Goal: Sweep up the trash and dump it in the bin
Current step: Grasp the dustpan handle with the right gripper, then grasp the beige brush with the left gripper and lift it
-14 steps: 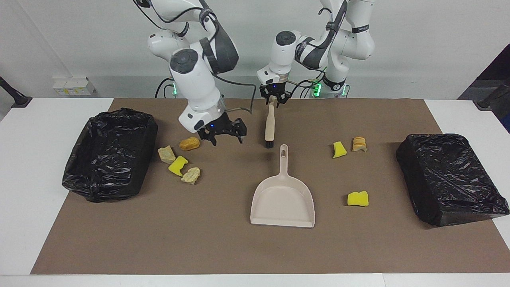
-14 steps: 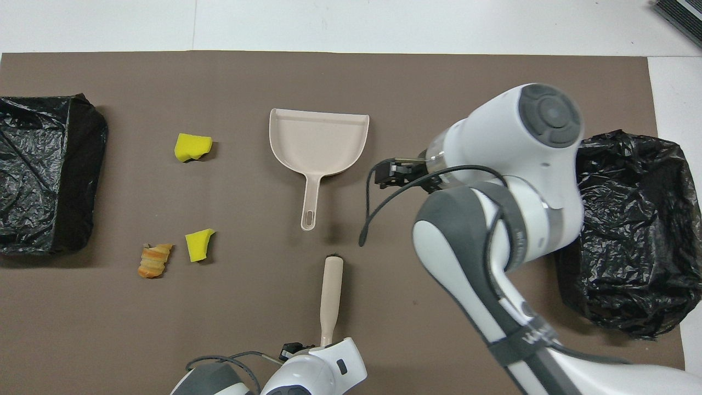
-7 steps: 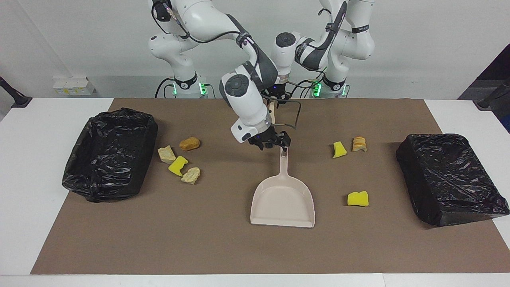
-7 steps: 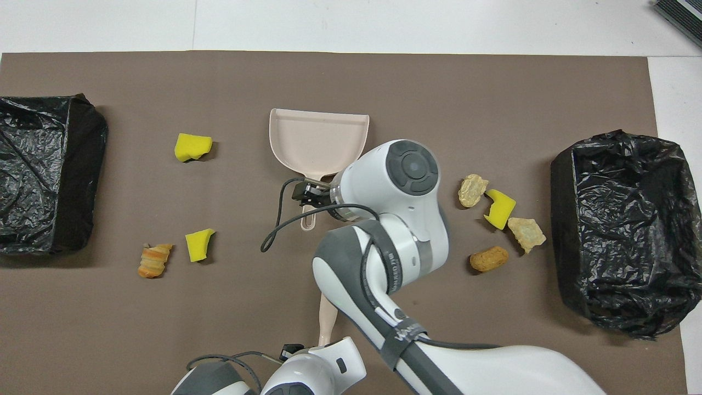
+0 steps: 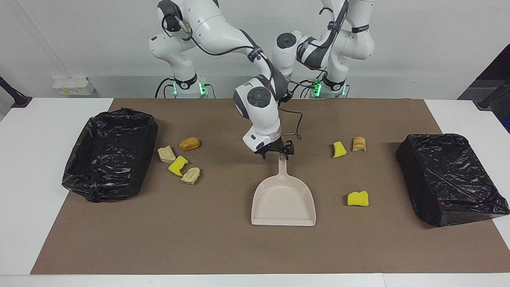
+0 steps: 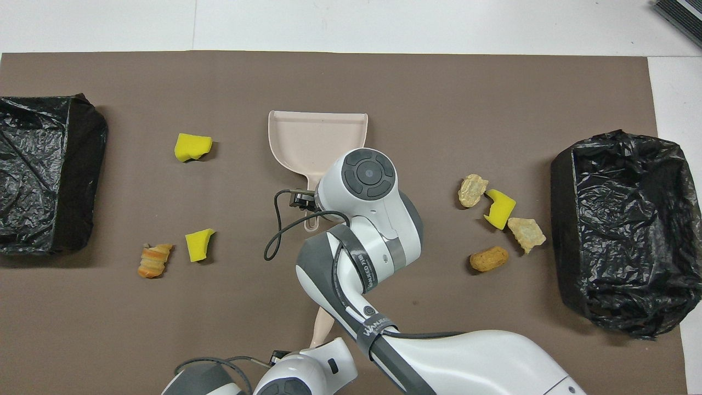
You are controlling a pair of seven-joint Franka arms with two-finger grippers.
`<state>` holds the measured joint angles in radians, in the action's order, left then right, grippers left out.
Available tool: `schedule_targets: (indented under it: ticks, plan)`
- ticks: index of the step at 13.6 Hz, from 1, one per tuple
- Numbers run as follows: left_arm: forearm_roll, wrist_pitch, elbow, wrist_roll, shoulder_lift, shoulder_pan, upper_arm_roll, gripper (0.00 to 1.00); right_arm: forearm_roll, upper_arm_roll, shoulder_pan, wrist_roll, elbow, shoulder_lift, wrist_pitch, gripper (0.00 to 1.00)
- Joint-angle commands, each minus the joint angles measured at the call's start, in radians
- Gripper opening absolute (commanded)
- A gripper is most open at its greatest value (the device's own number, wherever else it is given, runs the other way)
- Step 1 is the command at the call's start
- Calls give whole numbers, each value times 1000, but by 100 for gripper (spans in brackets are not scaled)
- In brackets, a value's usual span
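Observation:
The dustpan's wide edge (image 6: 318, 114) aims straight past the bread lump (image 6: 154, 260), so my right gripper should turn that edge toward the bread lump before my left gripper sweeps.
The beige dustpan (image 5: 283, 199) lies flat mid-table, its handle (image 5: 282, 164) pointing toward the robots. My right gripper (image 5: 275, 152) is down at the handle's end, open, with its fingers either side of it. The beige brush (image 6: 323, 326) lies nearer to the robots than the pan. Its handle runs under my left arm's wrist (image 6: 307, 370), which hides the left gripper shut on it. Several trash scraps lie toward the right arm's end: an orange lump (image 5: 189, 143), a yellow sponge (image 5: 177, 166) and two tan lumps (image 5: 166, 154). Three more lie toward the left arm's end: two yellow sponges (image 5: 357, 198) and a bread lump (image 5: 359, 144).
A black-bagged bin (image 5: 109, 153) stands at the right arm's end of the brown mat, beside the cluster of scraps. Another black-bagged bin (image 5: 450, 177) stands at the left arm's end. My right arm stretches over the brush and covers most of it.
My right arm swung from the orange lump's side of the table across to the dustpan's handle and came down onto its end. The left gripper closed on the brush handle. The brush shifted slightly with the left gripper; the scraps stayed put.

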<state>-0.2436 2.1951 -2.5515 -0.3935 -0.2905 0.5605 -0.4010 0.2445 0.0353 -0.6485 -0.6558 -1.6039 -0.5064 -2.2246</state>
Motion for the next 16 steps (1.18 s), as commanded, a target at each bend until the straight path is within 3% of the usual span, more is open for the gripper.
schedule_targets:
  ticks: [1,3,5,7,9,13,16]
  plan:
    - [3,-177,-21,-13,-168,-46,1,0,-14,-2,4,24,59,-34,25,97]
    - [3,-285,-19,-10,-246,-89,1,0,31,-2,3,27,58,-34,20,96]
    - [35,-363,-19,-7,-309,-158,1,0,35,-2,4,66,56,-32,20,83]
    - [81,-367,-10,-5,-305,-218,1,0,35,0,4,93,58,-31,26,64]
    - [98,-370,34,5,-302,-272,1,0,35,0,9,94,58,-32,25,51]
    - [142,-336,39,152,-282,-402,-2,0,35,0,1,105,55,-31,28,48]
    - [158,-281,42,264,-253,-565,-2,0,33,0,3,129,51,-31,28,28]
